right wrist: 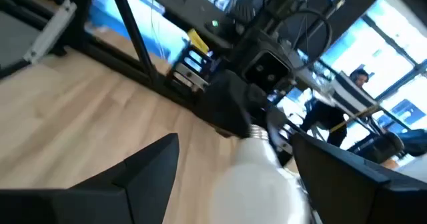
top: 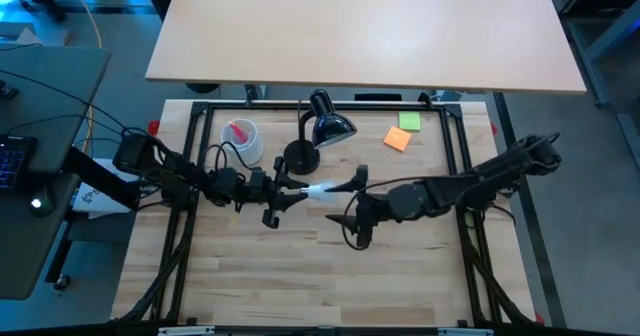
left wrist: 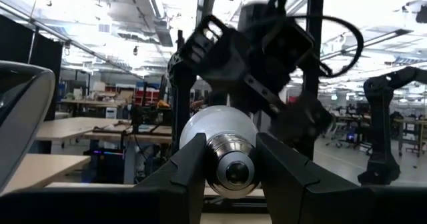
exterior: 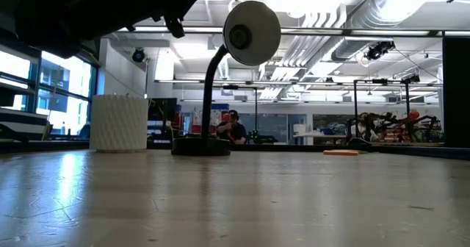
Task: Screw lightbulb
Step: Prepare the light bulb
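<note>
I should move my right gripper back, roll it level and come in straight (top: pixel 321 191) along the lightbulb, because my right gripper is at a slant around the lightbulb's glass end (right wrist: pixel 257 194).
The lightbulb (top: pixel 320 191), white with a silvery screw base, hangs over the middle of the table, with my left gripper (top: pixel 300 193) shut on it. My right gripper (top: pixel 352 201) has come from the table's right. It stands open, one finger on either side of the bulb's glass end (right wrist: pixel 257 177), with a gap on each side. The black desk lamp (top: pixel 320 131) stands on its round foot (top: pixel 300 158) just beyond the bulb, its shade (exterior: pixel 251 30) turned toward the near edge. My left gripper pinches the bulb's silvery screw base (left wrist: pixel 230 154) between its two fingers (left wrist: pixel 190 171), one on each side. The fingers come about level from the table's left and lie along the bulb. The glass end sticks out past them toward the right, and the bulb is clear of the table.
A white ribbed cup (top: pixel 242 136) holding pink items stands left of the lamp. Orange (top: pixel 397 138) and green (top: pixel 409 122) paper pads lie at the far right. The lamp's cord runs toward the far edge. The near half of the wooden table (top: pixel 300 286) is bare. People sit in the room beyond.
</note>
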